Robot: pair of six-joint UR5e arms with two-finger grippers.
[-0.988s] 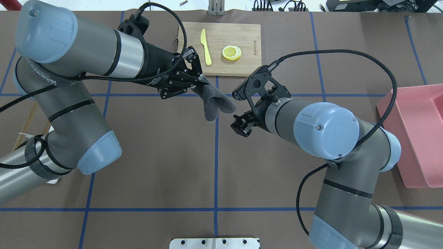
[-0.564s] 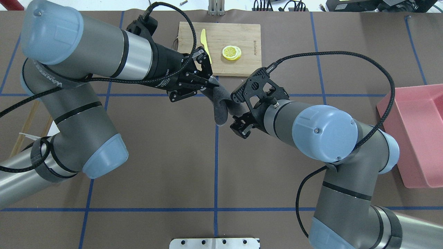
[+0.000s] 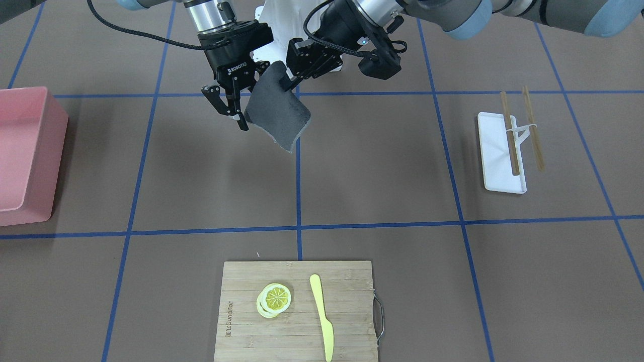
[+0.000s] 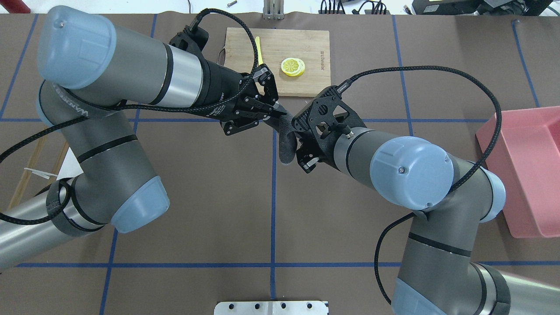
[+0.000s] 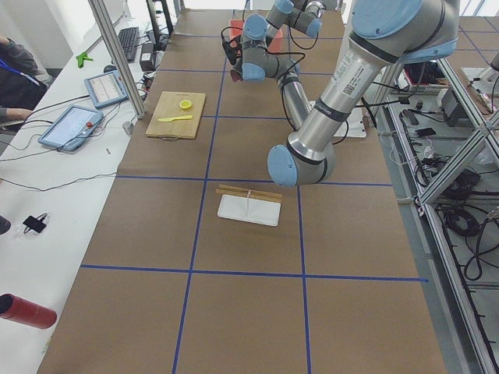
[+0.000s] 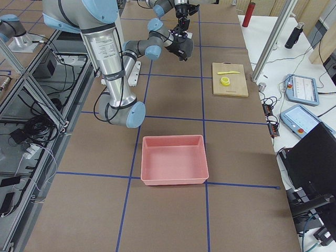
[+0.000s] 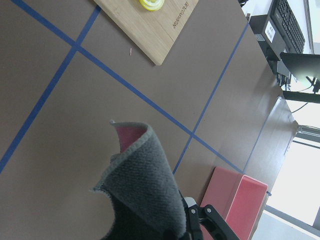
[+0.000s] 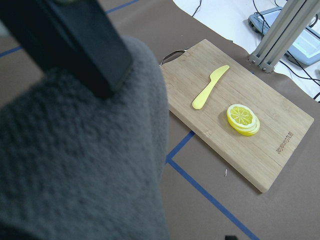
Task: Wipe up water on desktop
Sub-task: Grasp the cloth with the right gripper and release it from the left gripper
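Observation:
The grey cloth (image 3: 278, 109) is hanging with a soft, rounded bend (image 3: 277, 69), so I expect its loose end to arch over and sag as my right gripper carries it.
A grey cloth (image 3: 279, 113) hangs in the air above the middle of the brown desktop (image 3: 377, 166). My left gripper (image 3: 288, 83) is shut on its top corner; it also shows in the overhead view (image 4: 278, 113). My right gripper (image 3: 232, 118) is open, with one finger against the cloth's hanging edge; in the overhead view it (image 4: 302, 157) sits right beside the cloth (image 4: 286, 146). The cloth fills the left of the right wrist view (image 8: 75, 160) and the bottom of the left wrist view (image 7: 145, 185). I see no water on the desktop (image 4: 197, 210).
A bamboo cutting board (image 4: 302, 83) with lemon slices (image 4: 292, 66) and a yellow knife (image 3: 322, 317) lies at the far side. A pink bin (image 4: 529, 166) stands at the right edge. A white tray (image 3: 500, 156) with chopsticks lies on my left.
My left gripper has carried the cloth to the right, up against my right gripper. The right gripper has edged in; the cloth's hanging end now touches its fingers.

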